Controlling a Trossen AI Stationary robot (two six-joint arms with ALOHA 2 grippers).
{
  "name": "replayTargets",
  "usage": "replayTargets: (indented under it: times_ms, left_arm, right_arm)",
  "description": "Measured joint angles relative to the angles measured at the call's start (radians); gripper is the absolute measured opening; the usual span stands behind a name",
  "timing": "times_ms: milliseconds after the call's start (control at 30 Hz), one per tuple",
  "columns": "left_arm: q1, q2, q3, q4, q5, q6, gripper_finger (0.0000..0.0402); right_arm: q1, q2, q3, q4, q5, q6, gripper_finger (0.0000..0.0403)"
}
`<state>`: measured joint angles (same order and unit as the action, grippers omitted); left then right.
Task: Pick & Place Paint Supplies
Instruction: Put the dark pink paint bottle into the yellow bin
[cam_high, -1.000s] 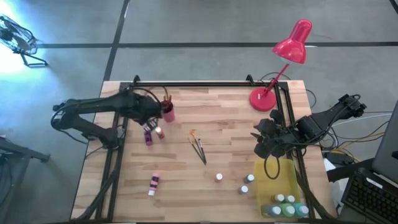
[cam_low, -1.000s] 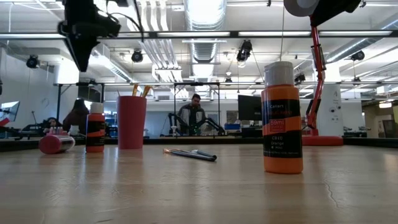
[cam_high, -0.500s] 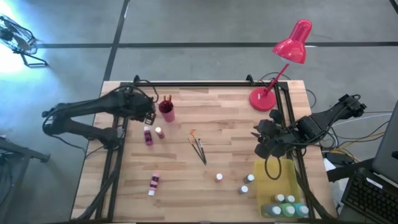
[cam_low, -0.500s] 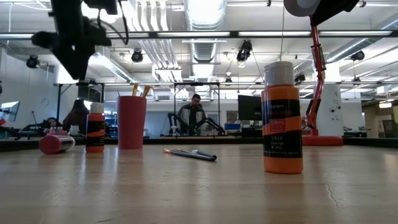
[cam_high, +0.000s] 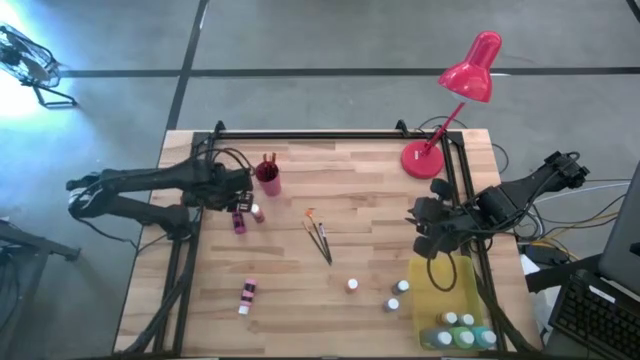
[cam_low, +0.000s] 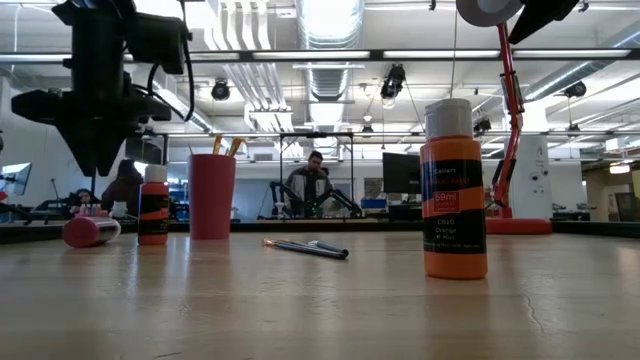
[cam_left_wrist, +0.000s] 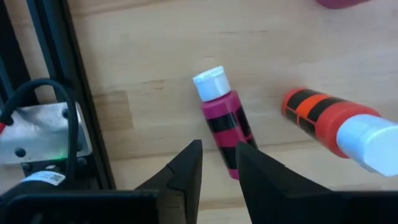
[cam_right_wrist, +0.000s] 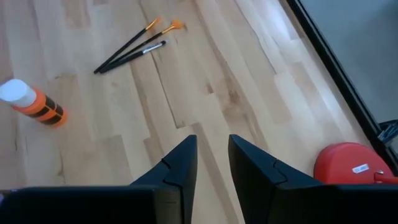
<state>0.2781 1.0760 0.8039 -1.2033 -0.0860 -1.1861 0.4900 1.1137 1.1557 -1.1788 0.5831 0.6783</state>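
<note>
The magenta bottle lies beyond my right gripper's reach, so my left gripper should take it by the body and offer its white cap (cam_left_wrist: 211, 83) to my right gripper.
A magenta paint bottle (cam_left_wrist: 221, 121) lies on its side near the table's left edge (cam_high: 238, 218). An orange bottle (cam_left_wrist: 329, 121) stands upright beside it. My left gripper (cam_left_wrist: 217, 165) hangs above the magenta bottle, pointing down, its fingers a narrow gap apart and empty; the low view shows it (cam_low: 97, 165) clear of the bottle (cam_low: 88, 231). My right gripper (cam_right_wrist: 211, 155) hovers above the table at the right (cam_high: 425, 243), narrowly open and empty. Three paintbrushes (cam_high: 318, 237) lie mid-table.
A red cup (cam_high: 268, 178) with brushes stands behind the left gripper. A red lamp's base (cam_high: 422, 158) sits far right. The yellow tray (cam_high: 447, 285) at the near right holds several bottles (cam_high: 460, 335). Loose bottles: (cam_high: 246, 294), (cam_high: 352, 285), (cam_high: 398, 295).
My left gripper has drawn back toward the table's left edge, away from the red cup, and sunk toward the lying magenta bottle while rolling its wrist. The bottles and brushes have stayed where they were.
</note>
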Motion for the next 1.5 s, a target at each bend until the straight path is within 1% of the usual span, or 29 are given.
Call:
replayTargets:
  times_ms: [233, 333, 433, 500, 633, 767, 867, 967, 1167, 1400, 1500]
  left_arm:
    - [-0.012, 0.0, -0.011, 0.01, 0.006, -0.044, 0.0104]
    - [-0.014, 0.0, -0.024, 0.04, 0.006, -0.047, 0.0113]
    - [-0.021, 0.0, -0.054, 0.096, 0.02, -0.046, 0.0136]
    - [-0.031, 0.0, -0.076, 0.135, 0.05, -0.041, 0.0157]
    - [-0.057, 0.0, -0.098, 0.161, 0.103, -0.039, 0.0202]
    - [-0.096, 0.0, -0.098, 0.169, 0.096, -0.031, 0.0239]
    - [-0.117, 0.002, -0.1, 0.2, 0.062, -0.022, 0.0253]
    - [-0.132, 0.009, -0.114, 0.219, 0.032, -0.021, 0.0258]
    - [-0.132, 0.033, -0.188, 0.256, 0.028, -0.057, 0.0259]
    - [-0.132, 0.045, -0.294, 0.443, 0.028, -0.1, 0.0259]
    - [-0.132, 0.044, -0.329, 0.471, 0.032, -0.126, 0.0259]
  right_arm:
    - [0.0, 0.0, 0.0, 0.0, -0.001, -0.053, 0.0079]
    - [0.0, 0.0, 0.0, 0.0, 0.0, -0.059, 0.0077]
    - [0.0, 0.0, 0.0, -0.003, 0.0, -0.07, 0.0081]
    - [0.0, 0.0, -0.002, -0.005, 0.0, -0.075, 0.0088]
    - [0.0, 0.0, -0.003, -0.027, 0.0, -0.077, 0.0102]
    - [0.0, 0.0, -0.004, -0.028, 0.0, -0.077, 0.0114]
    - [0.0, 0.0, -0.004, -0.028, 0.0, -0.077, 0.0122]
    - [0.0, 0.0, -0.004, -0.028, 0.0, -0.072, 0.0131]
    - [0.0, 0.0, -0.004, -0.029, 0.0, -0.054, 0.0146]
    - [0.0, 0.0, -0.004, -0.029, 0.0, -0.052, 0.0159]
    - [0.0, 0.0, -0.004, -0.029, -0.001, -0.05, 0.0163]
